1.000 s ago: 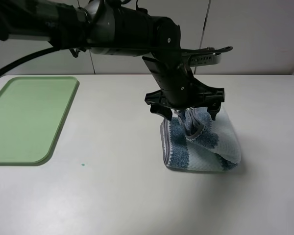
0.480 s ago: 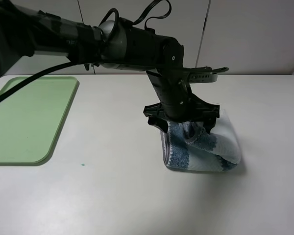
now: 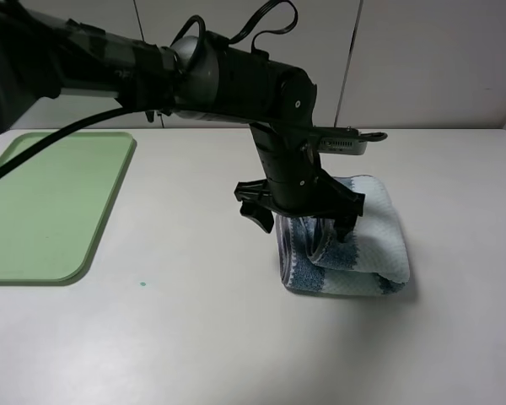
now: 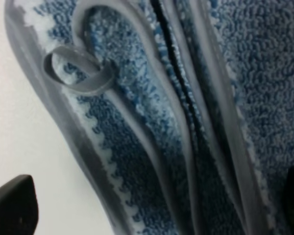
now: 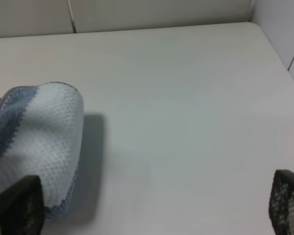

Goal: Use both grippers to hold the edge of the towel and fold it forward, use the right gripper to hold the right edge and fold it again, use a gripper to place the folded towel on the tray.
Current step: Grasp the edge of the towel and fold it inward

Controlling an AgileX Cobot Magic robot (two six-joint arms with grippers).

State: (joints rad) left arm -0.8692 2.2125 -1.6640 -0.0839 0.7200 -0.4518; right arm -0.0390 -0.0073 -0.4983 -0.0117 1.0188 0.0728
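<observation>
The stacked grey hems (image 4: 221, 98) are between my left gripper's fingers. The striped towel (image 3: 367, 232) will stay folded but droop when I lift it.
The striped towel (image 3: 363, 245) lies folded in a thick bundle on the white table, right of centre. My left gripper (image 3: 304, 228) has reached across and hangs low over the towel's left part, jaws wide open and holding nothing. In the left wrist view the left gripper (image 4: 152, 205) straddles the stacked grey hems (image 4: 152, 98) and a small loop tag (image 4: 78, 73). My right gripper (image 5: 152, 203) is open and empty, well above the table, with the towel (image 5: 44, 132) ahead of one finger. The right arm is outside the exterior high view. The light-green tray (image 3: 51, 202) lies at the far left.
A small green speck (image 3: 143, 283) marks the table between the tray and the towel. White wall panels (image 3: 422, 59) stand behind the table's far edge. The left arm's black body (image 3: 219, 72) spans from the upper left to the towel.
The left gripper was open over the towel. It has moved down and slightly left, still open. The towel's top fold has shifted slightly to the left and front.
</observation>
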